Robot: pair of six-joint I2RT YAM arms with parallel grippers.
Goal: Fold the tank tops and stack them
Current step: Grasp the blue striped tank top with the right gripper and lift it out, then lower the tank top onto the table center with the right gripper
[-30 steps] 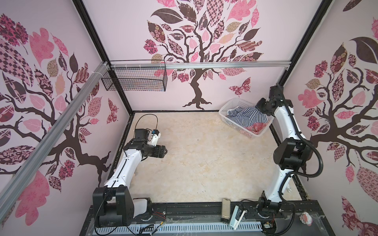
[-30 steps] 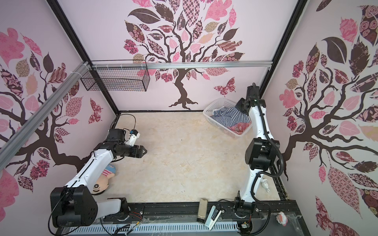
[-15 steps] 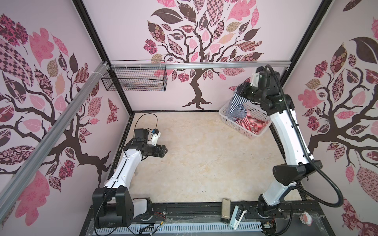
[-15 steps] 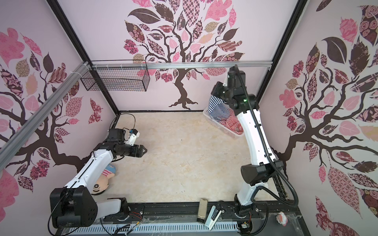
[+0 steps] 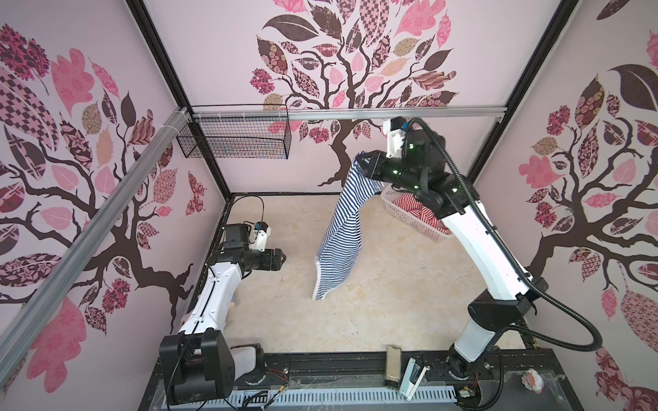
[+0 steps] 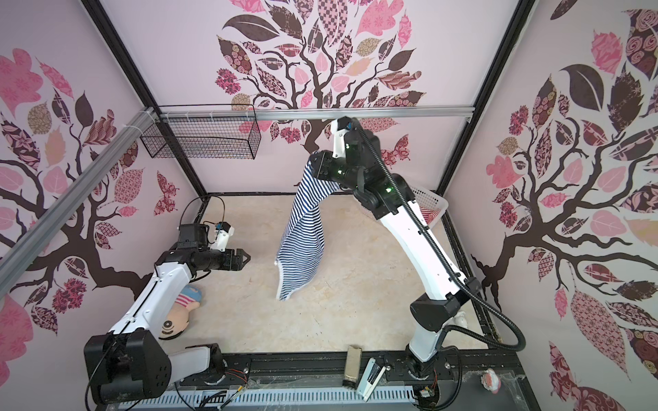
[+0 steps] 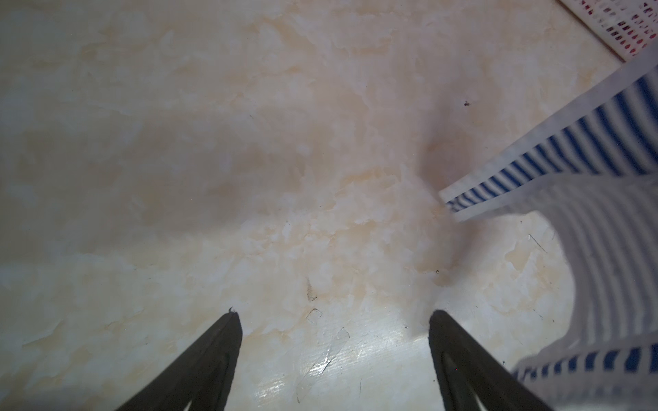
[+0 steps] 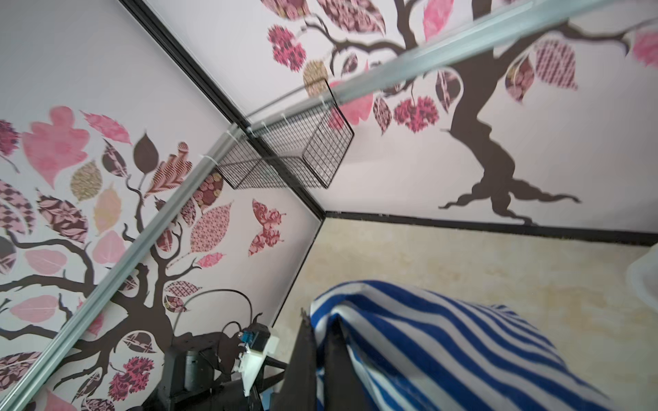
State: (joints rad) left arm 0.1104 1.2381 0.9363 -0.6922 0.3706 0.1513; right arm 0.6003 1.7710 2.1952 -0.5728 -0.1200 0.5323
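Observation:
The navy-and-white striped tank top is hanging high from a bunched edge (image 5: 359, 167), so next my right gripper lays it down (image 5: 353, 284) where my left gripper can reach.
My right gripper (image 5: 359, 162) (image 6: 312, 165) is raised high near the back wall. It is shut on a bunched edge of the navy-and-white striped tank top (image 5: 341, 242) (image 6: 302, 242). The top hangs down long over the middle of the table, its lowest end close to the surface. In the right wrist view the gripper (image 8: 320, 320) pinches the blue-striped cloth (image 8: 445, 348). The red-and-white striped tank top (image 5: 413, 210) (image 6: 432, 215) lies in the white basket (image 5: 420, 227) (image 6: 431, 199). My left gripper (image 5: 283, 258) (image 6: 247, 257) (image 7: 334, 316) hovers open and empty left of the hanging top (image 7: 587, 149).
A plush doll (image 6: 181, 309) lies on the table beneath my left arm. A black wire basket (image 5: 235, 142) (image 6: 203, 142) hangs on the back left rail. Small tools (image 5: 391, 366) rest on the front rail. The white basket's corner (image 7: 623, 25) shows in the left wrist view.
My right arm rose from the basket and swung left, pulling the navy striped top out and up until it hangs over the table. The left arm shifted slightly to the left.

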